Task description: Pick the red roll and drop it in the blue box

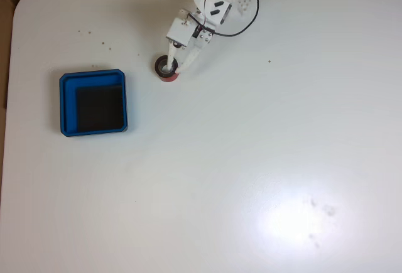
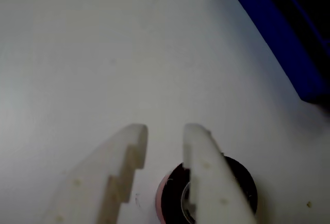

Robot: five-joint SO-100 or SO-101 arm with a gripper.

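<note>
I expect the red roll (image 1: pixel 168 76) to settle upright in the blue box when I drop it, since it stands on end with its hollow core (image 1: pixel 165 66) facing up.
The red roll (image 1: pixel 166 77) stands upright on the white table, right of the blue box (image 1: pixel 68 103) in the fixed view. My gripper (image 1: pixel 178 67) hangs right over the roll. In the wrist view the gripper (image 2: pixel 165 130) is open: one white finger (image 2: pixel 206 177) lies across the roll's dark top and hollow core, while the other finger (image 2: pixel 121 175) stands outside the roll's red wall (image 2: pixel 161 199) with a small gap. The roll's wall sits between the jaws. A corner of the blue box (image 2: pixel 281 33) shows at the wrist view's top right.
The white table (image 1: pixel 264 160) stretches wide to the right and front of the fixed view. The arm (image 1: pixel 210 6) comes in from the top edge with red and black wires. A few dark specks dot the table near the box.
</note>
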